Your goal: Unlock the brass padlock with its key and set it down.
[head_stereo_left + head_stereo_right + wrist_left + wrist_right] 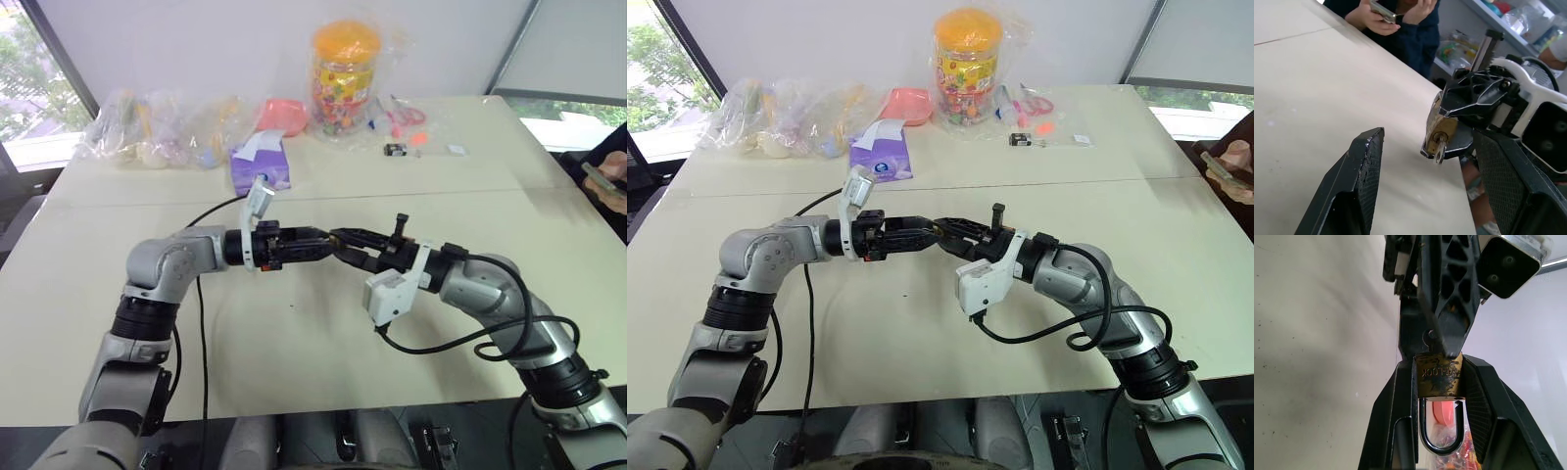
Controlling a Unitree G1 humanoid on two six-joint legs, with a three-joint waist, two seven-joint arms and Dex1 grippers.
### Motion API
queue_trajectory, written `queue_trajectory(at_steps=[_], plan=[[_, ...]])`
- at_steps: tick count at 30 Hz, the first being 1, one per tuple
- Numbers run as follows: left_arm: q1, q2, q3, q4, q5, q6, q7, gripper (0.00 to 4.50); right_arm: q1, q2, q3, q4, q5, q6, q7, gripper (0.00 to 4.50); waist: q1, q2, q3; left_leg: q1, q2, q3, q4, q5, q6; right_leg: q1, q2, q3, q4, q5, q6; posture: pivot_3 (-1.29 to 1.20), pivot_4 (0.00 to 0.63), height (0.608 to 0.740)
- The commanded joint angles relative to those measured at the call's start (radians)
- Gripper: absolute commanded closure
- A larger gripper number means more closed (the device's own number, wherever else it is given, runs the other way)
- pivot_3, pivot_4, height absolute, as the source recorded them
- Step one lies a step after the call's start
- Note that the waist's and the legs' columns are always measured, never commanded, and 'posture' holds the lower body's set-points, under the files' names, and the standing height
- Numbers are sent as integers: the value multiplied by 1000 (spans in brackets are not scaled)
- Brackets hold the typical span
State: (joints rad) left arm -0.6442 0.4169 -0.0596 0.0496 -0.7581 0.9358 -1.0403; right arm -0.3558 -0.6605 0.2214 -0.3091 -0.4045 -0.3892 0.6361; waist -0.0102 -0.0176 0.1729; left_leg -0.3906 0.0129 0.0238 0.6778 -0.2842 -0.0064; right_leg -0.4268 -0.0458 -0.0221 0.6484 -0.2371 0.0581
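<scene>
The shackle (1443, 450) sits inside my right gripper's fingers, so my left gripper needs to grasp the padlock's body (1439, 375) before my right gripper can swing the shackle open.
My right gripper (345, 239) is shut on the brass padlock (1439, 377), which it holds above the table's middle. The shackle (1440, 443) points back toward the right wrist, open, with one leg out of the body. The key (1439, 149) sticks out of the keyhole in the padlock's (1442, 128) free end. Facing it from the other side is my left gripper (1430, 142), open. Its fingers (1359, 181) stand wide apart on either side of the key. The two grippers meet tip to tip in the head views.
Along the table's far edge stand a candy jar (345, 73), a pink dish (284, 116), clear plastic bags (157, 127), a purple tissue pack (260, 166) and a small black object (395, 149). A person's hands with a phone (607, 181) show at the right edge.
</scene>
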Motion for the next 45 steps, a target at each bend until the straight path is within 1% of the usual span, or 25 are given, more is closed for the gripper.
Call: queue_trajectory(at_steps=[1,6,10,13,15,16,18,20,21,24,25,28,30,31,33,35,38,40,41,43,45], plan=[[-31,-12,7,-7,8,-28,0,2327,-16,3,-17,-48,24,0,0,3788,0,0,0,0,0,0,0,0,0,0,0,0,0,0,0,0,150,737],[-39,-35,6,3,21,-43,12,4422,-18,3,-16,-52,26,6,3,3788,1,0,0,0,0,0,0,0,0,0,0,0,0,0,0,0,150,737],[-41,-47,8,5,31,-50,16,4464,-19,1,-14,-55,27,9,5,3788,0,0,0,0,0,0,0,0,0,0,0,0,0,0,0,0,150,737],[-35,-33,-9,-3,40,-45,-1,4464,-18,-1,-11,-60,37,17,18,3788,0,0,0,0,0,0,0,0,0,0,0,0,0,0,0,0,150,737],[-32,-26,-12,-3,46,-48,-9,4464,-17,-1,-12,-62,49,32,30,2763,0,0,0,0,0,0,0,0,0,0,0,0,0,0,0,0,150,737],[-31,-24,-12,-3,47,-49,-11,4464,-17,0,-13,-64,56,41,37,2521,0,0,0,0,0,0,0,0,0,0,0,0,0,0,0,0,150,737],[-29,-18,-14,-3,50,-50,-21,4464,-12,1,-19,-67,85,90,64,1513,0,0,0,0,0,0,0,0,0,0,0,0,0,0,0,0,150,737],[-26,-7,-16,-6,51,-50,-34,4464,8,17,-44,-87,169,239,108,492,0,0,0,0,0,0,0,0,0,0,0,0,0,0,0,0,150,737],[-25,-1,-18,-6,52,-54,-41,4464,18,20,-59,-99,213,317,131,76,0,0,0,0,0,0,0,0,0,0,0,0,0,0,0,0,150,737],[-22,18,-14,-8,51,-59,-58,4464,43,31,-122,-154,361,565,173,76,3,0,0,-1,0,0,1,0,0,0,0,0,0,0,0,0,150,737],[-21,25,-11,-9,50,-62,-62,4464,42,48,-156,-180,432,676,171,76,3,0,0,-1,0,0,1,0,0,0,0,0,0,0,0,0,150,737],[-19,41,-1,-13,49,-73,-71,4464,-15,153,-339,-253,778,1177,106,76,1,0,0,-1,1,-1,1,0,0,0,0,0,0,0,0,0,150,737],[-18,54,-3,-15,52,-77,-85,4464,-57,171,-433,-265,932,1354,93,76,0,1,1,0,2,-1,1,0,0,0,-1,0,0,0,0,0,150,737],[-17,60,-4,-16,54,-80,-91,4464,-71,167,-461,-273,983,1398,92,76,1,1,1,0,2,-1,1,0,0,0,-1,0,0,0,0,0,150,737],[-17,70,-7,-15,59,-85,-102,4464,-92,161,-490,-285,1037,1454,66,602,1,1,1,0,2,-1,0,0,1,0,-2,0,0,0,-1,0,150,737],[-20,75,-9,-9,65,-89,-108,4464,-103,155,-504,-291,1081,1496,43,1365,1,1,1,0,2,-1,0,-1,2,0,-2,0,-1,0,-1,0,150,737],[-27,77,-7,-3,70,-90,-114,4464,-101,143,-501,-311,1136,1538,24,3040,1,1,1,-1,2,-1,0,-1,2,0,-2,0,-1,-1,-3,0,150,737],[-29,79,-6,-3,70,-89,-117,4464,-96,134,-489,-328,1164,1550,14,4047,0,1,1,-1,2,-1,0,-1,2,0,-1,0,-1,-1,-3,0,150,737],[-29,79,-6,-5,70,-88,-118,4464,-95,135,-484,-335,1185,1559,9,4480,0,1,1,-1,2,-1,0,-1,2,0,-1,0,-1,-1,-2,0,150,737],[-31,78,-7,-8,70,-87,-120,4464,-99,145,-487,-339,1241,1587,-6,4480,0,1,1,-1,2,-1,0,-1,2,0,0,0,-1,-1,-2,0,150,737],[-32,80,-7,-13,67,-84,-125,4464,-103,145,-471,-340,1258,1592,-25,4480,0,1,1,-1,2,-1,0,-1,2,0,0,0,-1,0,0,0,150,737]])
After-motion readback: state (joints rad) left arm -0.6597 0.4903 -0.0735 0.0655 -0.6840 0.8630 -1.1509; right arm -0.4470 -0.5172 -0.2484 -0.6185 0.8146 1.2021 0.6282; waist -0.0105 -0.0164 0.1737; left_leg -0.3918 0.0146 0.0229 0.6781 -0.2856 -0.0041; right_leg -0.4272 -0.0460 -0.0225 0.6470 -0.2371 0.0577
